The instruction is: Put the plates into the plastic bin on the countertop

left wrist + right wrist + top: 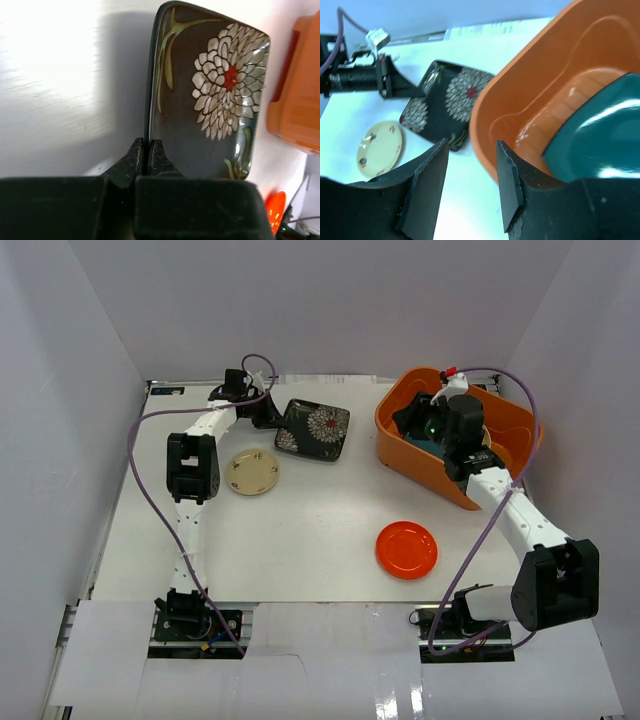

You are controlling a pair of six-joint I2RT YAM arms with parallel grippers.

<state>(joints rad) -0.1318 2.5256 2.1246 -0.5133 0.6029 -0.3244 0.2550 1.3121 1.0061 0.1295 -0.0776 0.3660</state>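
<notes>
My left gripper is pinching the black plate's edge [282,427] a long way from the orange bin. My right gripper should grab the plate's opposite edge [343,436] and carry the plate into the bin.
A square black plate with white flowers [313,430] lies at the back of the countertop [300,530]. My left gripper [264,412] is shut on its left edge; in the left wrist view the fingertips [156,150] pinch the thin rim of this plate [215,90]. A patterned beige plate [252,472] and a red plate [406,549] rest on the countertop. The orange plastic bin [500,420] stands at the back right, with a dark teal plate [600,135] inside. My right gripper [470,170] hangs open and empty over the bin's near-left rim [490,115].
White walls close in the countertop on the left, back and right. Purple cables loop from both arms above the surface. The right arm reaches up along the bin's right side. The bin's corner [297,100] shows just right of the held plate.
</notes>
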